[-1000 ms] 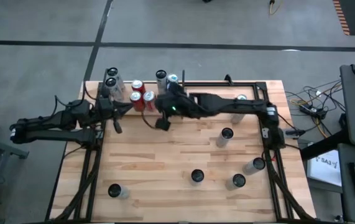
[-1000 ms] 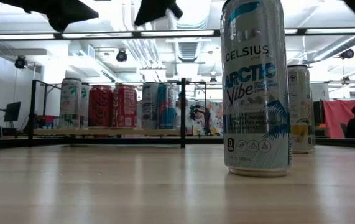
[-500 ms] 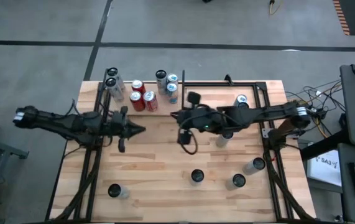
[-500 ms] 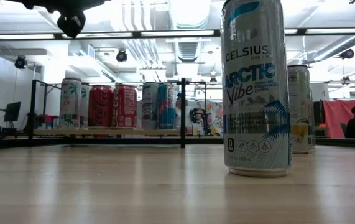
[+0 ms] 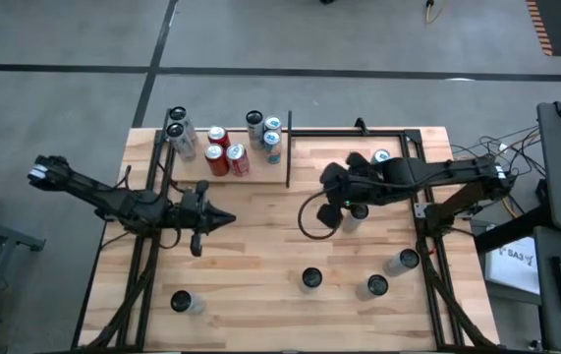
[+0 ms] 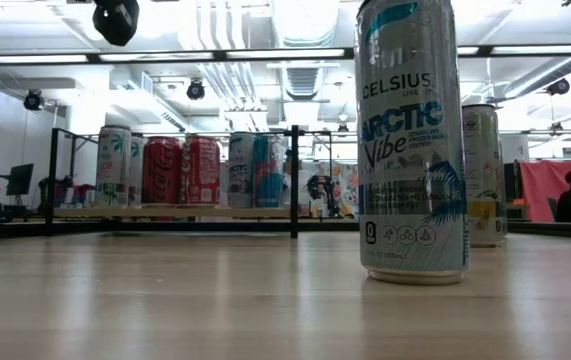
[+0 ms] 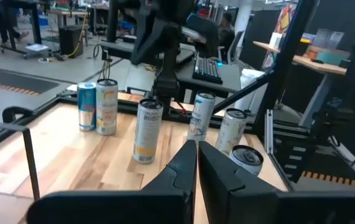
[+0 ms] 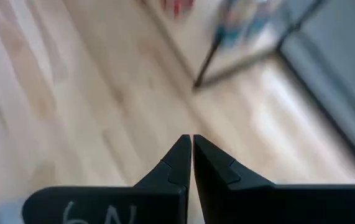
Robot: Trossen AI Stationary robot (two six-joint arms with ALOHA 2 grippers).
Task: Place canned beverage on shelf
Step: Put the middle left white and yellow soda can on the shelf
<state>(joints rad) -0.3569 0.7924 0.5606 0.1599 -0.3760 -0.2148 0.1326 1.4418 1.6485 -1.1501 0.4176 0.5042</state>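
Observation:
My right gripper keeps going toward the can's black top (image 5: 360,211) and opens there, because the can (image 5: 352,223) under my right arm stands upright, away from other cans.
The shelf (image 5: 260,175) is a pale plywood panel with thin black uprights at the table's far left. Several cans stand upright on it, among them red ones (image 5: 216,139) and silver-blue ones (image 5: 272,140); the low view shows them in a row (image 6: 187,170). My left gripper (image 5: 231,218) is shut and holds nothing. It points level toward the table's right, just in front of the shelf. My right gripper (image 5: 325,178) is shut and holds nothing. It slants down toward the shelf's right corner post (image 8: 207,65), right of the shelf, above bare table.
Loose cans stand upright on the table: one under my right arm (image 5: 356,218), one at the far right (image 5: 381,157), several near the front (image 5: 309,279) (image 5: 376,286) (image 5: 405,261) (image 5: 182,302). A tall Celsius can (image 6: 410,140) fills the low view. Black frame rails (image 5: 427,226) run along both sides.
My right gripper has drawn back from the shelf's front toward the table's right edge, rolling as it went, and stayed shut. My left gripper has swung from beside the shelf toward the near edge and a little right, also shut. The cans have not moved.

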